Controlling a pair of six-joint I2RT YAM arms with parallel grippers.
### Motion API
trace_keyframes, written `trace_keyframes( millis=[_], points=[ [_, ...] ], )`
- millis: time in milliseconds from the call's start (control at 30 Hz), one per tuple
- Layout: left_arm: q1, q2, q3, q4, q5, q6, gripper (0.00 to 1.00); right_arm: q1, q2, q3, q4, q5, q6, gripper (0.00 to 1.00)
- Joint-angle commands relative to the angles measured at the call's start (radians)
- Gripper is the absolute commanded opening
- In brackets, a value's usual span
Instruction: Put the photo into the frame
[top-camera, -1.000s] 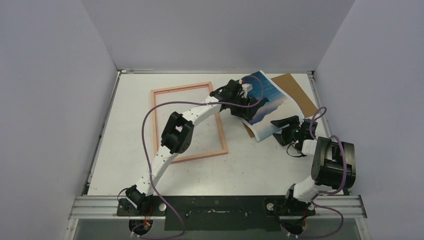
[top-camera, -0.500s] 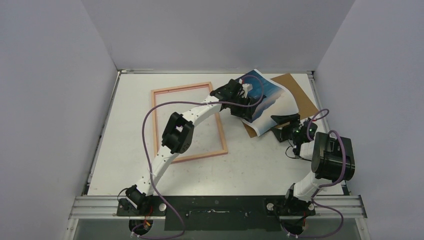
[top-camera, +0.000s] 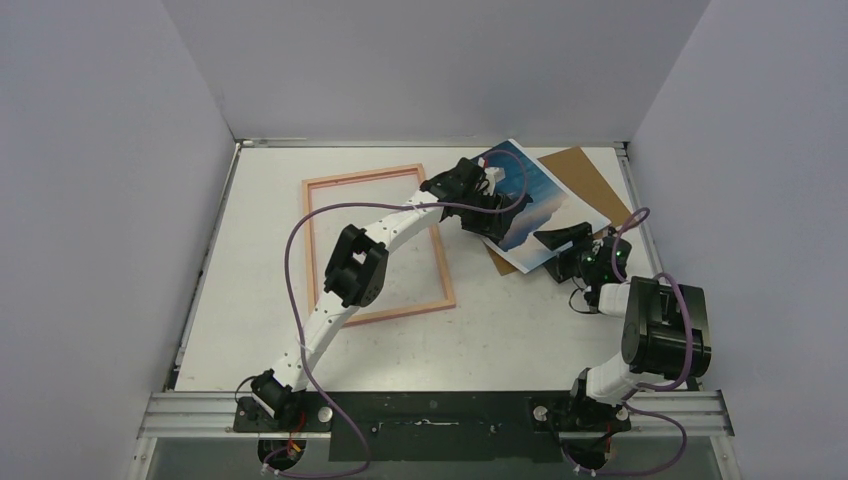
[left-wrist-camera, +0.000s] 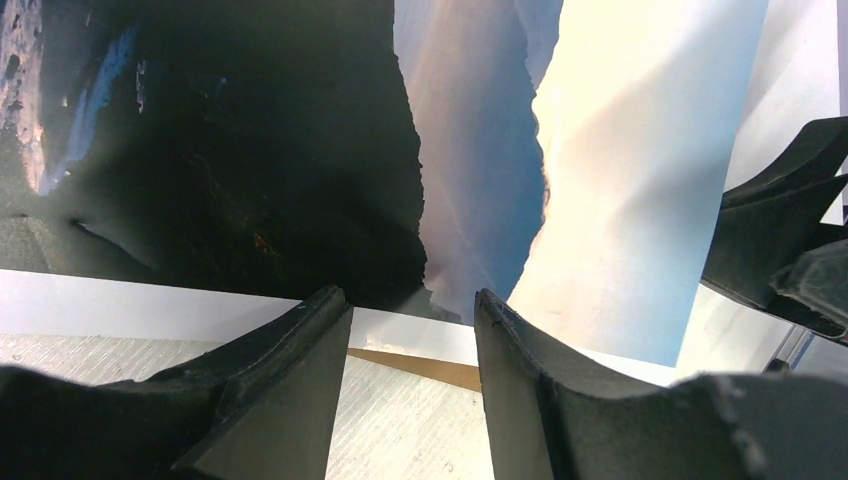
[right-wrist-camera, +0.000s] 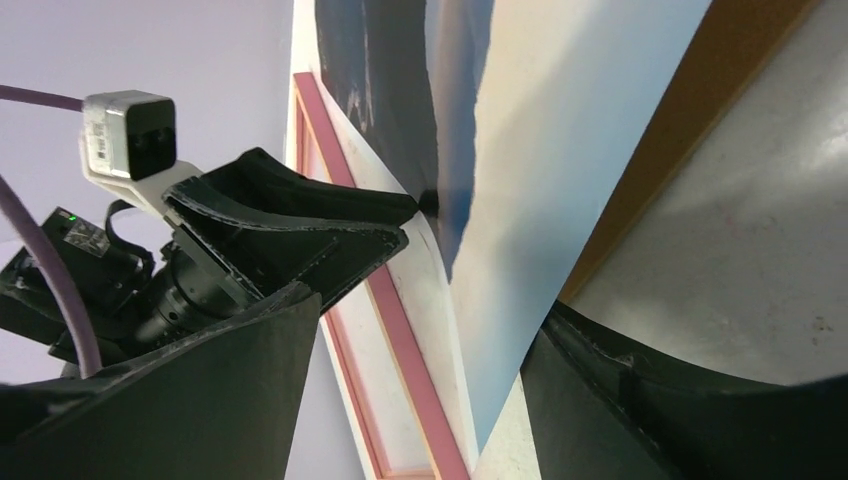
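The photo's border is flat beneath my left gripper, so next my right gripper raises the photo's near corner and passes the photo to my left gripper.
The photo, a blue seascape with dark cliffs, lies at the back right, partly on a brown backing board. The pink frame lies flat to its left. My left gripper is open at the photo's left edge. In the left wrist view its tips straddle the white border of the photo, holding nothing. My right gripper is open at the photo's near corner. In the right wrist view that corner of the photo sits between the wide jaws, with the frame behind it.
The brown board shows under the photo's edge in the left wrist view and beside it in the right wrist view. The back wall and right wall stand close to the photo. My left arm stretches across the frame.
The photo was curled with its near corner raised; it now lies flatter. My right gripper has moved away from me, up to the photo's near corner. The left gripper has barely moved.
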Motion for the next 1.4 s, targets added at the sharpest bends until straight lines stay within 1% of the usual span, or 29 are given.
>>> trace_keyframes(
  millis=[0, 100, 233, 300, 400, 467, 633, 767, 833, 933, 1033, 1133, 1200, 1233, 1300, 1367],
  points=[
    [0.007, 0.082, -0.009, -0.129, -0.039, 0.019, 0.48, 0.006, -0.027, 0.041, -0.051, -0.003, -0.050, 0.64],
    [0.010, 0.075, -0.012, -0.131, -0.040, 0.021, 0.48, 0.007, -0.054, 0.063, -0.180, 0.067, -0.081, 0.52],
    [0.014, 0.048, -0.013, -0.133, -0.042, 0.030, 0.48, 0.037, -0.146, 0.124, -0.357, 0.172, -0.157, 0.38],
    [0.021, 0.028, -0.010, -0.126, -0.033, 0.027, 0.48, 0.057, -0.180, 0.163, -0.447, 0.218, -0.198, 0.27],
    [0.039, -0.029, -0.008, -0.094, -0.008, 0.010, 0.49, 0.069, -0.202, 0.199, -0.496, 0.245, -0.205, 0.08],
    [0.052, -0.060, -0.005, -0.075, 0.001, 0.003, 0.52, 0.070, -0.206, 0.218, -0.519, 0.250, -0.194, 0.00],
    [0.087, -0.189, -0.006, -0.051, 0.004, 0.032, 0.57, 0.072, -0.206, 0.295, -0.613, 0.244, -0.175, 0.00],
    [0.110, -0.288, -0.010, -0.059, -0.002, 0.114, 0.62, 0.073, -0.185, 0.399, -0.744, 0.230, -0.172, 0.00],
    [0.111, -0.339, -0.024, -0.062, -0.002, 0.195, 0.64, 0.075, -0.185, 0.454, -0.800, 0.230, -0.163, 0.00],
    [0.103, -0.421, -0.078, -0.042, -0.031, 0.305, 0.65, 0.075, -0.189, 0.524, -0.881, 0.229, -0.130, 0.00],
    [0.087, -0.503, -0.164, -0.006, -0.066, 0.441, 0.65, 0.078, -0.199, 0.597, -0.977, 0.248, -0.108, 0.00],
    [0.073, -0.593, -0.276, 0.076, -0.070, 0.546, 0.66, 0.081, -0.206, 0.679, -1.086, 0.271, -0.111, 0.00],
    [0.069, -0.639, -0.339, 0.130, -0.080, 0.563, 0.69, 0.080, -0.214, 0.718, -1.122, 0.271, -0.110, 0.00],
    [0.070, -0.654, -0.354, 0.142, -0.092, 0.542, 0.70, 0.080, -0.220, 0.732, -1.125, 0.264, -0.107, 0.00],
    [0.070, -0.668, -0.344, 0.134, -0.122, 0.491, 0.72, 0.081, -0.229, 0.757, -1.124, 0.247, -0.096, 0.00],
    [0.071, -0.679, -0.326, 0.114, -0.146, 0.449, 0.72, 0.085, -0.238, 0.774, -1.084, 0.217, -0.093, 0.00]
  ],
)
